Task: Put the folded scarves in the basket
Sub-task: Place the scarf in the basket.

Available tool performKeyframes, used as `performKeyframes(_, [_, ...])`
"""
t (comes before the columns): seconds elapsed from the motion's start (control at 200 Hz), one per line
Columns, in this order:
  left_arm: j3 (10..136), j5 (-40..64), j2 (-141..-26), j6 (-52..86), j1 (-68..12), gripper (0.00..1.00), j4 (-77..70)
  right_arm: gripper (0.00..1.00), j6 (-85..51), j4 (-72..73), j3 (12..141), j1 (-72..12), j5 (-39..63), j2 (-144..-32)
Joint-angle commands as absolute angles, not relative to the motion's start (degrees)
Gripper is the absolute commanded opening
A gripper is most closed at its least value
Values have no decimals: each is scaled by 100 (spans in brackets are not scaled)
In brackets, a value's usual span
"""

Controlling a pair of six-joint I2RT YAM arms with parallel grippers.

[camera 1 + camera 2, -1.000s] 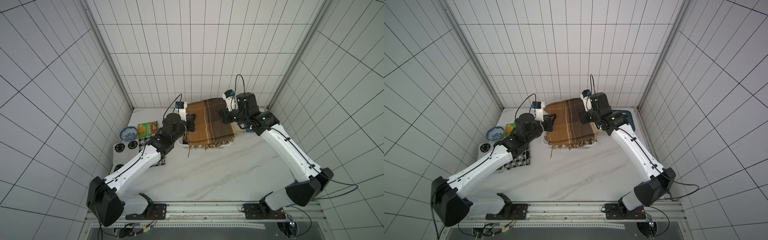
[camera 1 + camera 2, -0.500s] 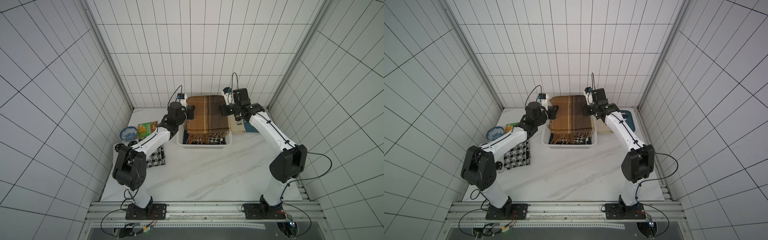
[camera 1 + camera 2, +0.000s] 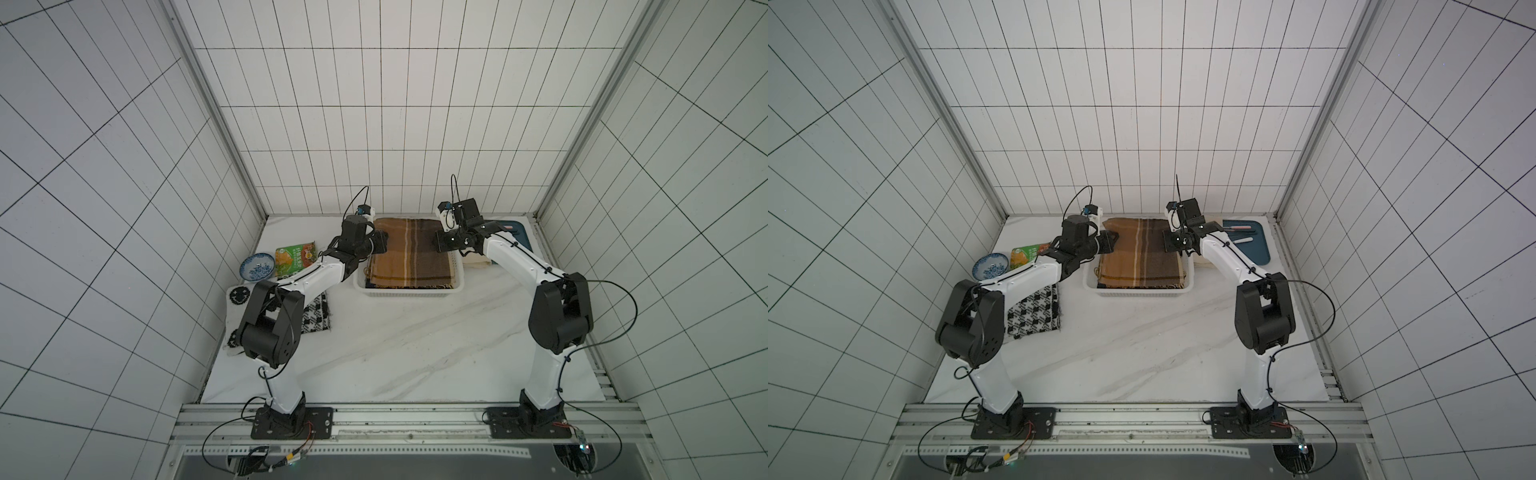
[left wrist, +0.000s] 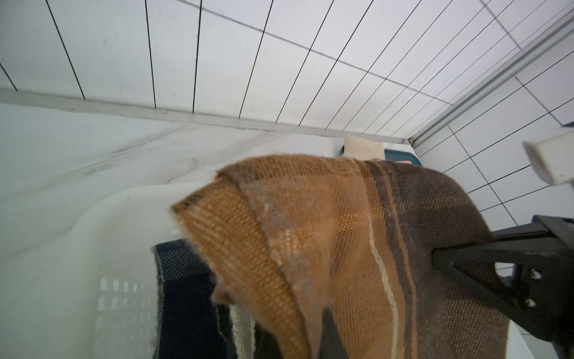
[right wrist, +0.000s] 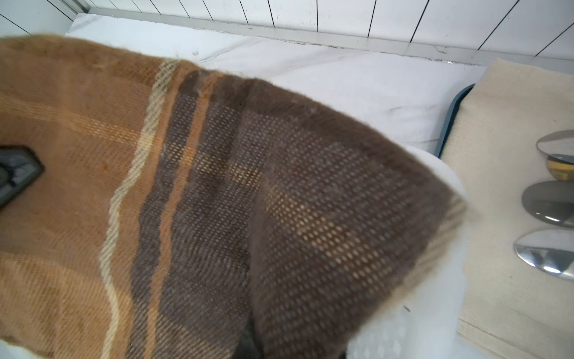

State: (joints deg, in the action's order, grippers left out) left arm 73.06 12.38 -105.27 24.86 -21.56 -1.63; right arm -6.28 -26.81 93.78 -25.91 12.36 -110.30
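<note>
The scarf is spread out with its near edge point(image 3: 410, 282) inside the basket point(image 4: 122, 257) and its far side still held up. My left gripper keeps bringing down the scarf's far corner until that corner rests below the basket's rim.
The folded scarf point(image 3: 409, 253), brown plaid with a cream stripe, lies spread over the white perforated basket point(image 3: 407, 293) at the back of the table in both top views; the scarf point(image 3: 1140, 259) fills the basket point(image 3: 1142, 294). My left gripper point(image 3: 384, 242) is shut on its far left corner and my right gripper point(image 3: 438, 241) on its far right corner. In the left wrist view the scarf point(image 4: 310, 233) drapes over my left gripper point(image 4: 326, 338), hiding the tips. The right wrist view shows the scarf point(image 5: 248, 186) covering my right gripper point(image 5: 248, 342).
A dark cloth point(image 4: 186, 295) lies in the basket under the scarf. A blue tray point(image 3: 1258, 249) with a cream cloth point(image 5: 512, 186) and spoons point(image 5: 546, 251) sits right of the basket. To the left are a houndstooth cloth point(image 3: 1034, 316), a green packet point(image 3: 295, 259) and a blue bowl point(image 3: 257, 268).
Both grippers carried the scarf away from the camera, toward the back wall, and down. It now lies lower over the basket and covers the dark cloth that showed at the front.
</note>
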Motion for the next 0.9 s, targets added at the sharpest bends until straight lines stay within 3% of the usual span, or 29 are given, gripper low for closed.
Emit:
performKeyframes(0.0, [7407,1382,-10881,2692,-1935,0,98,0,-641,-2778,9255,-2479,831,-11317])
performKeyframes(0.3, [7452,1330,-11208,2703,-1925,1,153,0,-702,-2821,9231,-2479,552,-11715])
performKeyframes(0.5, [7411,1223,-11241,2638,-1920,4,222,10,-665,-3081,9302,-2479,345,-11788])
performKeyframes(0.56, [7408,1190,-11232,2652,-1925,8,225,11,-668,-3134,9290,-2487,302,-11760])
performKeyframes(0.62, [7409,1182,-11237,2663,-1925,18,219,17,-676,-3177,9259,-2487,220,-11710])
performKeyframes(0.72, [7445,1127,-11222,2678,-1925,21,307,28,-686,-3220,9258,-2487,167,-11647])
performKeyframes(0.784, [7424,1106,-11143,2681,-1925,28,314,31,-702,-3319,9320,-2496,192,-11607])
performKeyframes(0.894, [7433,1008,-10994,2648,-1934,30,441,35,-707,-3373,9356,-2514,57,-11480])
